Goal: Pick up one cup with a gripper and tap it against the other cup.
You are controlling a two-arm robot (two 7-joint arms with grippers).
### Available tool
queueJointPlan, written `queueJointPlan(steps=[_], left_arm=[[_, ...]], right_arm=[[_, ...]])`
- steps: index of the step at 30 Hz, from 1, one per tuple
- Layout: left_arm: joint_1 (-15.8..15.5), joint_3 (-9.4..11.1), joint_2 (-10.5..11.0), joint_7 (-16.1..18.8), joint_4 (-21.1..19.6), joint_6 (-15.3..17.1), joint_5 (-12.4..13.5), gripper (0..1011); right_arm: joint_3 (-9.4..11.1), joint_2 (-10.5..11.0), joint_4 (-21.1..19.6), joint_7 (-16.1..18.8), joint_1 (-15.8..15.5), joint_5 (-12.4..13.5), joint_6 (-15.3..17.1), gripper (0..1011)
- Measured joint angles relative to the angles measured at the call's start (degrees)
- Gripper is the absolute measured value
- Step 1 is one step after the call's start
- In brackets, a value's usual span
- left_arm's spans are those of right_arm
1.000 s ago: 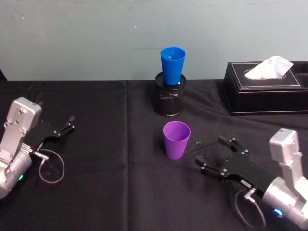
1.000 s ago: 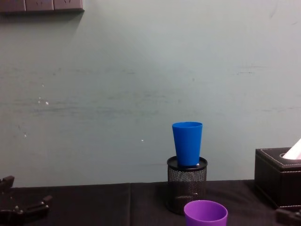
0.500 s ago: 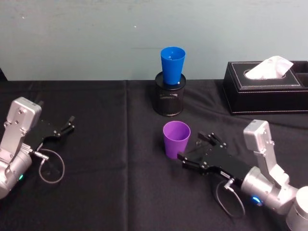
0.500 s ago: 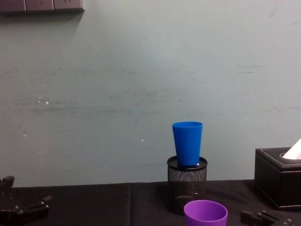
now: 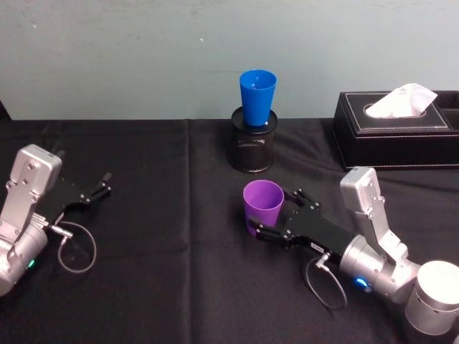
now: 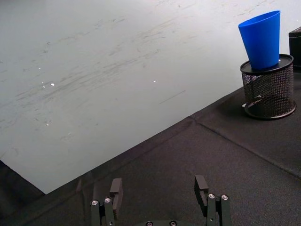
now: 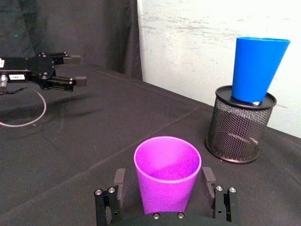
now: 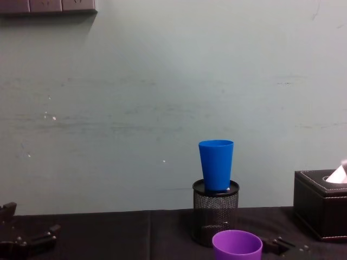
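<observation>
The blue cup [image 8: 216,165] is perched atop the narrow mesh holder [image 8: 215,214], so both will lean back slightly and settle upright when I tap with the purple cup.
The purple cup [image 5: 262,206] stands upright on the black cloth, mid-table. My right gripper [image 5: 272,212] is open and straddles it, one finger on each side of the cup's lower half. In the right wrist view the purple cup [image 7: 167,179] sits between the fingers [image 7: 207,181] with small gaps on both sides. The blue cup [image 5: 257,97] rests upright on top of a black mesh holder [image 5: 252,147] farther back; it also appears as the blue cup [image 8: 216,165] in the chest view. My left gripper [image 5: 93,192] is open and lies parked at the far left.
A black tissue box [image 5: 398,129] stands at the back right, close to the wall. The mesh holder [image 7: 237,127] is just beyond the purple cup. Bare black cloth spreads between the two arms and toward the front edge.
My right gripper has slid forward and to the left from open cloth until its fingers flank the purple cup. The cups and the left arm have stayed where they were.
</observation>
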Motion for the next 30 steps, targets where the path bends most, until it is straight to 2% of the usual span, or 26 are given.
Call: queueJointPlan(steps=[14, 28, 30], left_arm=[[0.0, 0.0, 0.0, 0.0, 0.0, 0.0, 0.0, 1000], [0.0, 0.0, 0.0, 0.0, 0.0, 0.0, 0.0, 1000], [0.0, 0.0, 0.0, 0.0, 0.0, 0.0, 0.0, 1000]], right_arm=[[0.8, -3.5, 3.3, 0.8, 2.0, -1.8, -0.5, 1003], [0.9, -3.6, 3.3, 0.8, 2.0, -1.9, -0.7, 1003], [0.9, -3.6, 3.3, 0.8, 2.0, -1.9, -0.7, 958]])
